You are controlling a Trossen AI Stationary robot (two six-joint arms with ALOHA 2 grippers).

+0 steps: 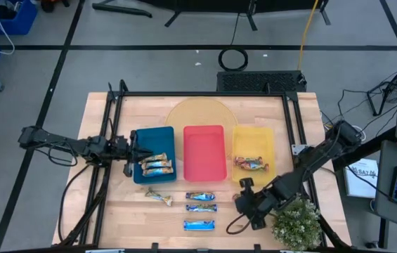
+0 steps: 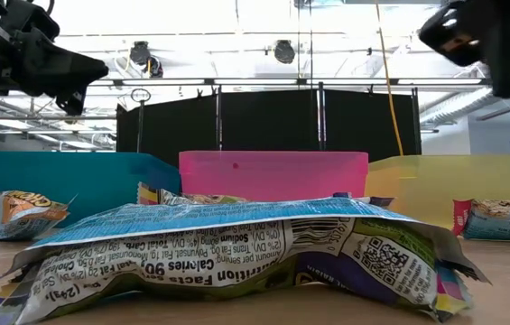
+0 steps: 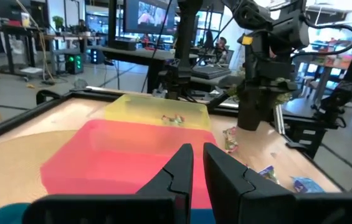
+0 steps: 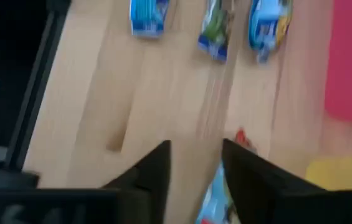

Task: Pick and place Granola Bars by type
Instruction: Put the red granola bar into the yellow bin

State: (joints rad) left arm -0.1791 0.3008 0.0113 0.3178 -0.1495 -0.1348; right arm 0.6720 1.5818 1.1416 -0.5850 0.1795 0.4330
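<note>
My right gripper should lower, turn and take the bar's red end (image 4: 243,138), because the red-ended bar (image 4: 215,191) lies crooked under one of its fingers.
Three tan-gold granola bars (image 1: 156,164) lie in the blue tray (image 1: 164,137). Red-orange ones (image 1: 251,164) lie in the yellow tray (image 1: 253,137). The red tray (image 1: 204,152) holds nothing. On the table near the front lie one tan bar (image 1: 159,197) and three blue-white bars (image 1: 201,208). My right gripper (image 4: 197,165) hangs open just right of these, slanting down. A further bar (image 4: 216,196) with a red end lies below its fingers, untouched. My left gripper (image 3: 197,158) is level over the blue tray's left edge, shut but for a slit, holding nothing.
A small green plant (image 1: 296,221) stands at the table's near right corner, close to my right arm. A pale round disc (image 1: 198,111) lies behind the trays. A black frame (image 1: 293,133) runs along the table's sides. Bare wood shows between the trays and the loose bars.
</note>
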